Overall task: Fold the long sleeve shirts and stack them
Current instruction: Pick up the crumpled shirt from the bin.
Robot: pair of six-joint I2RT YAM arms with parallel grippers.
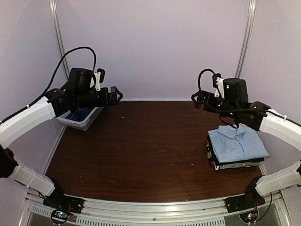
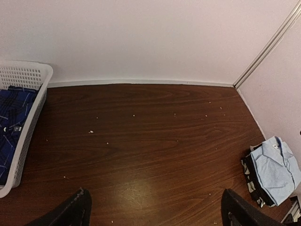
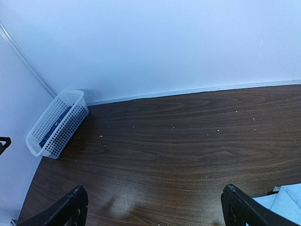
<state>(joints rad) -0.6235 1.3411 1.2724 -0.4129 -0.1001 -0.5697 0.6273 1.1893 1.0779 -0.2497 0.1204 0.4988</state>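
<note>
The dark blue plaid shirt (image 1: 81, 114) is in the basket and the table's middle (image 1: 146, 146) is clear, so my left gripper should keep going to the basket until it grips the shirt.
A stack of folded shirts sits at the table's right side, with a plain light blue shirt (image 1: 237, 143) on top and darker and grey ones (image 1: 230, 165) under it. The stack also shows in the left wrist view (image 2: 275, 169). A dark blue plaid shirt (image 2: 11, 117) lies in the white basket (image 1: 80, 123) at the far left. My left gripper (image 1: 115, 95) is open and empty, held high beside the basket. My right gripper (image 1: 196, 100) is open and empty, raised above and behind the stack.
The brown wooden table (image 1: 141, 146) has small white specks on it. White walls close the back and both sides. The basket (image 3: 56, 123) stands in the far left corner against the wall.
</note>
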